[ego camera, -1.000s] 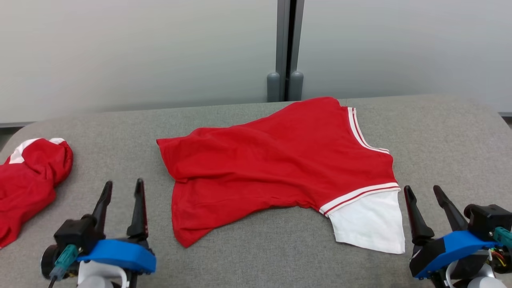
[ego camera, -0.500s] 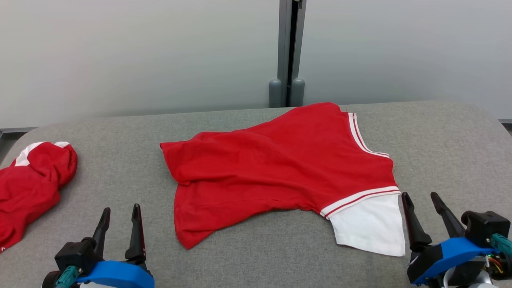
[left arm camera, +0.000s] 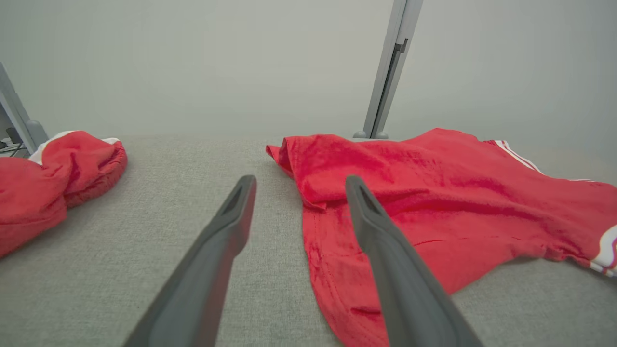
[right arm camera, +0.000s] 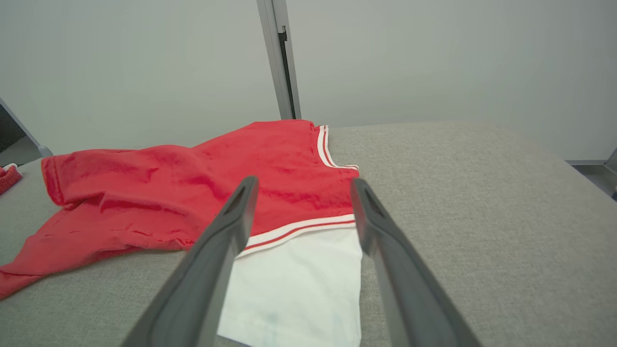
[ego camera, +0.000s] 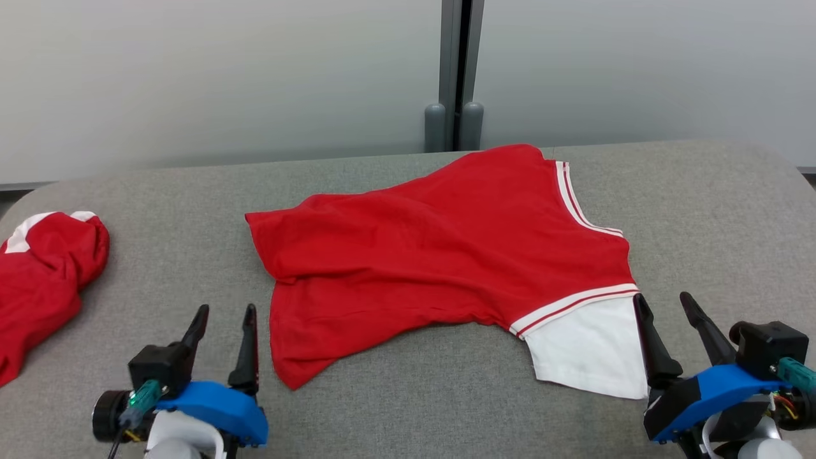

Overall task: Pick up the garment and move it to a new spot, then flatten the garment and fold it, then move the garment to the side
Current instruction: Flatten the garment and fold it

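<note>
The white sleeve sticks out by itself. The folded red shirt should unfold and show a hidden matching sleeve when I lift it.
A red shirt with white striped trim and a white sleeve lies folded and rumpled across the middle of the grey table. Its near left corner points toward me. My left gripper stands open just left of that corner, nothing between its fingers; in the left wrist view the red shirt lies ahead and to the right of the left gripper. My right gripper is open beside the white sleeve's right edge. In the right wrist view the white sleeve lies between and below the right gripper fingers.
A second red garment with white trim is bunched at the table's far left edge. A pale wall with a grey upright post runs behind the table. Bare grey cloth surface lies right of the shirt.
The head camera has shifted slightly. My left gripper has moved down, closer to the shirt's near left corner. The right gripper has edged toward the white sleeve.
</note>
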Robot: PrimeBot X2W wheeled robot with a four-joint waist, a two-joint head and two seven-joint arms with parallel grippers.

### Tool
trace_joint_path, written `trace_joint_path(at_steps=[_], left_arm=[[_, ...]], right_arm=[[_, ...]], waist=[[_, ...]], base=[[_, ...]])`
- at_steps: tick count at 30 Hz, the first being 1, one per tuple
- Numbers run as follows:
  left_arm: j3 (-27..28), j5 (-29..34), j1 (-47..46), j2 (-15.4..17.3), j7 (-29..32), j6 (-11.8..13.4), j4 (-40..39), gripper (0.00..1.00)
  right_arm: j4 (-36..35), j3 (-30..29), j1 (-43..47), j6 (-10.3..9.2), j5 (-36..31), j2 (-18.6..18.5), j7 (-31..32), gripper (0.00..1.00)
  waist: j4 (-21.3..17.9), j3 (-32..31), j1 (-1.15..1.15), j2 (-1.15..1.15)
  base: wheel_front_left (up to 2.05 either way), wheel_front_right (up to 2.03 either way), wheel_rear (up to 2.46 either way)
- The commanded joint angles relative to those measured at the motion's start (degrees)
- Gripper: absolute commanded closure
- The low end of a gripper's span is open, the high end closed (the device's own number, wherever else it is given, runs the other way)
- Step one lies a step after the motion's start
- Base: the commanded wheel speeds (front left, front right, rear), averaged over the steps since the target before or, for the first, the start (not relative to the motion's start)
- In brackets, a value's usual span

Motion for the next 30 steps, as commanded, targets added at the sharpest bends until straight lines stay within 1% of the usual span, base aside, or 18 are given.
trace_joint_path(at_steps=[1, 7, 11, 16, 19, 21, 22, 23, 25, 30], left_arm=[[-0.84, 0.87, -1.62, -0.03, 0.92, -0.11, 0.51, 0.0], [-3.81, 2.61, -8.92, -1.04, 8.66, 1.09, 7.52, 0.0], [-3.53, 2.04, -12.74, -1.46, 12.97, 2.55, 13.09, 0.0], [-2.77, 0.66, -14.47, -1.96, 16.68, 3.91, 18.12, 0.0], [-3.05, -0.24, -13.99, -2.64, 19.66, 3.29, 20.7, 0.0], [-3.77, -0.78, -13.69, -2.92, 22.37, 2.58, 22.42, 0.0], [-4.13, -0.84, -13.41, -3.2, 23.1, 2.15, 22.81, 0.45], [-4.08, -1.35, -13.12, -3.46, 23.65, 2.11, 22.99, 1.0], [-4.48, -1.84, -12.03, -3.79, 25.44, 1.62, 23.52, 1.0], [-4.44, -3.14, -9.49, -4.22, 26.01, 1.2, 21.96, 1.0]], right_arm=[[-0.38, 0.17, -0.94, 0.01, -0.43, 0.14, 0.59, 0.0], [-0.72, 1.46, -2.91, 0.01, -0.51, 0.28, 4.36, 0.0], [-0.34, 2.95, -4.51, 0.01, 0.08, 0.3, 4.35, 0.0], [0.83, 3.79, -5.73, 0.01, 0.75, 0.33, 3.56, 0.0], [1.63, 3.69, -5.62, 0.01, 1.2, 0.33, 3.81, 0.0], [2.69, 3.04, -5.05, 0.01, 1.39, 0.32, 5.19, 0.0], [3.16, 2.51, -4.6, 0.01, 1.43, 0.3, 6.24, 0.0], [3.48, 1.79, -4.22, 0.01, 1.43, 0.3, 7.29, 0.0], [4.01, 0.06, -3.67, 0.01, 2.02, 0.3, 9.29, 0.0], [3.97, -2.1, -1.81, 0.01, 1.11, 0.33, 13.66, 0.0]], waist=[[0.13, 0.71, -0.01, 0.0], [-0.65, 5.09, -0.01, 0.0], [-1.94, 8.06, -0.01, 0.0], [-2.93, 10.54, -0.01, 0.0], [-3.17, 11.37, -0.01, 0.0], [-3.13, 11.74, -0.01, 0.0], [-3.07, 11.87, -0.01, 0.0], [-3.0, 11.93, -0.01, 0.0], [-2.88, 12.09, -0.01, 0.0], [-2.37, 12.32, -0.01, 0.0]], base=[[0.0, 0.0, 0.0], [0.0, 0.0, 0.0], [0.0, 0.0, 0.0], [0.0, 0.0, 0.0], [0.0, 0.0, 0.0], [0.0, 0.0, 0.0], [0.0, 0.0, 0.0], [0.0, 0.0, 0.0], [0.0, 0.0, 0.0], [0.0, 0.0, 0.0]])
